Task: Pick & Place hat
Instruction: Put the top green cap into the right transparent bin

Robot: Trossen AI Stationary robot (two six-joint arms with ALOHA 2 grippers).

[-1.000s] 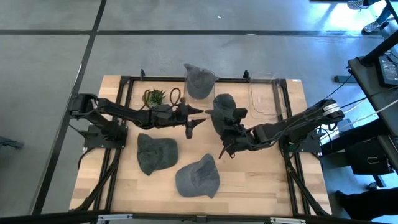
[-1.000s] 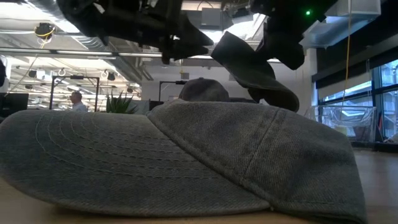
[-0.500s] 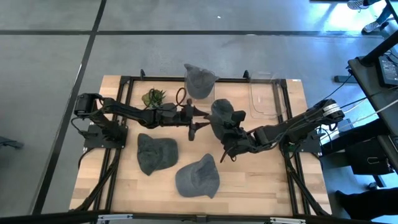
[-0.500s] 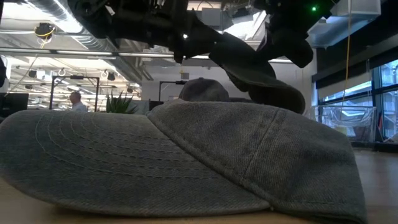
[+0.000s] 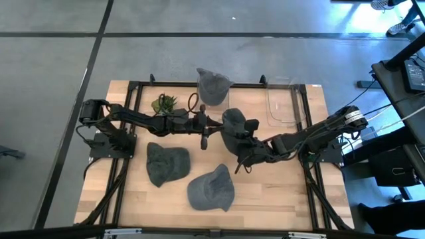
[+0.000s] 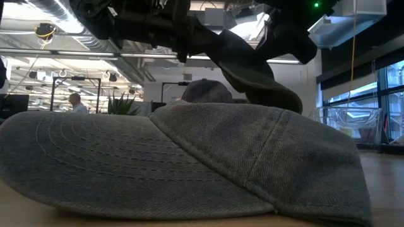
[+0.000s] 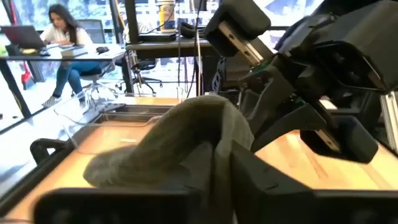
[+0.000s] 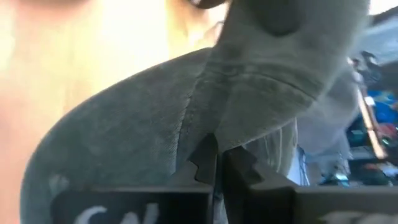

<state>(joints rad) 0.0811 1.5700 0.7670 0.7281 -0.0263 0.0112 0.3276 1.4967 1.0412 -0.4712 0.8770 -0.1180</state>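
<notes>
My right gripper has the tilted hat by a side fold (image 8: 229, 128), so my left gripper should steady the hat while my right gripper takes the hat's top button.
A grey denim hat (image 5: 232, 125) hangs in the air over the middle of the table, between my two grippers. My left gripper (image 5: 214, 125) reaches in from the table's left and is shut on the hat's left side. My right gripper (image 5: 247, 147) comes from the right and is shut on the hat's near right side. In the low view the hat (image 6: 252, 63) hangs tilted, clear of everything below it. My left gripper pinches a bunched bit of cloth on the hat's left side (image 7: 208, 155) between its two fingers. The fingers come nearly level from the table's left. The hat is clear of the table. My right gripper pinches a fold of the hat's cloth (image 8: 211, 140) between its two shut fingers (image 8: 249, 168), coming from the table's right and near side. The hat hangs lifted clear and tilted.
Two more grey hats lie on the table, one left of centre (image 5: 166, 162) and one near the front (image 5: 211, 188); the front one fills the low view (image 6: 189, 157). Another hat (image 5: 212, 85) sits in a clear bin at the far edge. A small plant (image 5: 165, 103) and a clear container (image 5: 282, 106) stand at the back.
My left gripper has moved toward the table's right, up to the lifted hat, and has shut on its left side. My right gripper has carried the hat a little toward the left arm, and the hat stays clear of the table.
</notes>
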